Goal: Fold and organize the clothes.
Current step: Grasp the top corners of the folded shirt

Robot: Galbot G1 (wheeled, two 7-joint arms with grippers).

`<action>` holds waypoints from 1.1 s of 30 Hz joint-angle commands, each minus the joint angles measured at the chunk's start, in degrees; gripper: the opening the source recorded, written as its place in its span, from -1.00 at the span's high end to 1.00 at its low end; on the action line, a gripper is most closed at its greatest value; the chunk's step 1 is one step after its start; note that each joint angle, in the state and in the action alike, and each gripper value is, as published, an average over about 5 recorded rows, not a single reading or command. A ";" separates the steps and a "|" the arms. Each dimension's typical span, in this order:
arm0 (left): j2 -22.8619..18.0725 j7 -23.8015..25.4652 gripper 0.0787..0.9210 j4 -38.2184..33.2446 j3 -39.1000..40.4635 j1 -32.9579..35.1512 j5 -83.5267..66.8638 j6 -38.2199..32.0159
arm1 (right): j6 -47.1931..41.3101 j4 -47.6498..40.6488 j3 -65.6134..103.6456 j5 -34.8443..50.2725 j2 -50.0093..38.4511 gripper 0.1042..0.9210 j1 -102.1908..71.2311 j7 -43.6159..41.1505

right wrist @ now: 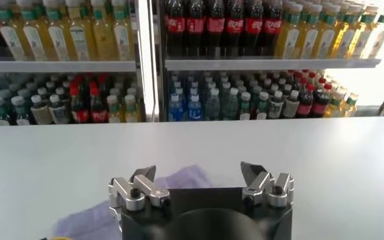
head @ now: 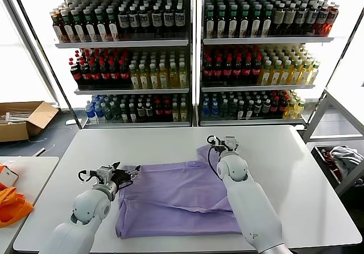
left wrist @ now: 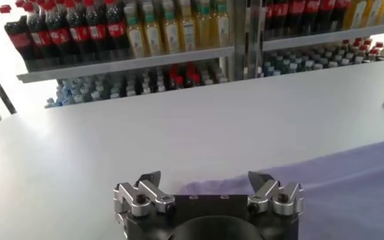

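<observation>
A loose crease (head: 181,208) runs across the lavender t-shirt. So its far edge (head: 169,166) will bunch up toward me when I pull, while the t-shirt's near edge stays where it is.
The lavender t-shirt (head: 176,200) lies partly folded on the white table (head: 296,168), one sleeve (head: 206,151) sticking out toward the shelves; no print shows. My left gripper (head: 132,171) hovers open at the shirt's left edge, nothing between its fingers. In the left wrist view the shirt (left wrist: 348,182) spreads beyond the open left gripper (left wrist: 206,179). My right gripper (head: 223,142) stands open over the sleeve at the shirt's far right corner. In the right wrist view the sleeve (right wrist: 185,177) shows between the spread fingers of the right gripper (right wrist: 198,171).
Shelves of bottled drinks (head: 187,66) stand behind the table. A side table at the left holds an orange fabric item (head: 12,204). A cardboard box (head: 23,120) lies on the floor at left, and a bin with cloth (head: 341,160) stands at right.
</observation>
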 commanded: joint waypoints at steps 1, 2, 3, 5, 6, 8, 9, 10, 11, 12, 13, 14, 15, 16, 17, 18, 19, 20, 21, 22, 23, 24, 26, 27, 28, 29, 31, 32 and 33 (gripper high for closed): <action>-0.41 -0.16 -0.77 2.13 0.19 -0.59 -0.06 0.42 | -0.26 -1.88 0.20 -0.42 0.43 -0.76 0.08 -0.02; -0.39 -0.15 -0.77 2.21 0.18 -0.53 -0.08 0.42 | -0.30 -1.88 0.17 -0.44 0.42 -0.76 0.02 -0.01; -0.34 -0.17 -0.77 2.13 0.17 -0.42 -0.09 0.42 | -0.33 -1.90 0.11 -0.46 0.41 -0.76 -0.04 -0.06; -0.23 -0.19 -0.77 1.68 0.13 -0.17 -0.11 0.43 | -0.33 -2.09 -0.03 -0.62 0.40 -0.76 -0.30 -0.26; -0.17 -0.16 -0.77 1.41 0.13 0.00 -0.13 0.44 | -0.31 -2.26 -0.09 -0.71 0.43 -0.76 -0.48 -0.36; -0.04 -0.12 -0.77 0.99 0.17 0.35 -0.17 0.44 | -0.26 -2.49 -0.10 -0.84 0.57 -0.75 -1.02 -0.49; 0.02 -0.11 -0.77 0.87 0.21 0.57 -0.15 0.44 | -0.23 -2.50 -0.08 -0.85 0.64 -0.75 -1.34 -0.53; 0.12 -0.09 -0.75 0.71 0.29 0.84 -0.14 0.44 | -0.19 -2.42 -0.05 -0.83 0.71 -0.72 -1.71 -0.59; 0.21 -0.06 -0.72 0.57 0.36 1.13 -0.12 0.44 | -0.14 -2.26 -0.03 -0.84 0.75 -0.67 -2.10 -0.64; 0.32 0.06 -0.69 0.39 0.45 1.44 -0.08 0.44 | -0.11 -2.05 -0.02 -0.85 0.78 -0.62 -2.48 -0.66; 0.40 0.25 -0.64 0.20 0.53 1.79 -0.04 0.44 | -0.11 -1.77 0.01 -0.89 0.80 -0.56 -2.87 -0.61; 0.47 0.47 -0.57 0.04 0.59 2.09 -0.02 0.43 | -0.12 -1.43 0.05 -0.92 0.80 -0.48 -3.27 -0.52; 0.46 0.71 -0.51 -0.11 0.62 2.34 -0.01 0.43 | -0.15 -1.05 0.13 -0.92 0.78 -0.41 -3.65 -0.40; 0.42 0.94 -0.45 -0.27 0.64 2.55 0.00 0.42 | -0.19 -0.53 0.22 -0.89 0.72 -0.35 -4.03 -0.27; 0.33 1.08 -0.36 -0.40 0.62 2.71 -0.01 0.41 | -0.22 -0.03 0.31 -0.85 0.63 -0.26 -4.40 -0.17; 0.23 1.17 -0.30 -0.51 0.62 2.81 -0.03 0.40 | -0.22 0.56 0.38 -0.81 0.51 -0.20 -4.73 -0.12; 0.12 1.22 -0.24 -0.61 0.62 2.91 -0.04 0.36 | -0.22 1.17 0.44 -0.78 0.37 -0.14 -5.05 -0.08; 0.01 1.24 -0.16 -0.65 0.64 2.97 -0.03 0.28 | -0.22 1.73 0.47 -0.76 0.22 -0.05 -5.30 -0.05; -0.11 1.26 -0.10 -0.64 0.66 3.01 -0.01 0.18 | -0.21 2.34 0.48 -0.75 0.04 0.01 -5.56 -0.04; -0.24 1.30 -0.03 -0.59 0.68 3.05 0.00 0.03 | -0.21 2.91 0.48 -0.73 -0.12 0.08 -5.76 -0.04; -0.37 1.45 0.05 -0.52 0.70 3.10 0.03 -0.22 | -0.21 3.45 0.48 -0.70 -0.28 0.16 -5.97 -0.05; -0.48 1.71 0.11 -0.47 0.70 3.15 0.10 -0.48 | -0.21 3.95 0.48 -0.68 -0.43 0.22 -6.15 -0.10; -0.66 2.44 0.25 -0.43 0.68 3.30 0.40 -0.94 | -0.11 4.77 0.47 -0.66 -0.68 0.37 -6.48 -0.25; -0.73 2.81 0.32 -0.42 0.67 3.36 0.61 -1.16 | -0.04 5.14 0.47 -0.67 -0.79 0.44 -6.64 -0.34; -0.80 3.05 0.38 -0.43 0.65 3.40 0.81 -1.37 | 0.07 5.45 0.48 -0.66 -0.87 0.50 -6.79 -0.43; -0.89 3.19 0.46 -0.44 0.61 3.41 0.98 -1.65 | 0.19 5.79 0.51 -0.63 -0.93 0.58 -6.93 -0.51; -1.08 3.25 0.58 -0.50 0.45 3.38 1.10 -2.31 | 0.37 6.74 0.61 -0.50 -0.98 0.71 -7.22 -0.59; -1.15 3.24 0.66 -0.58 0.35 3.37 1.09 -2.79 | 0.47 7.29 0.68 -0.42 -0.98 0.80 -7.34 -0.64; -1.21 3.23 0.73 -0.68 0.23 3.36 1.08 -3.35 | 0.59 7.88 0.75 -0.36 -0.95 0.86 -7.44 -0.68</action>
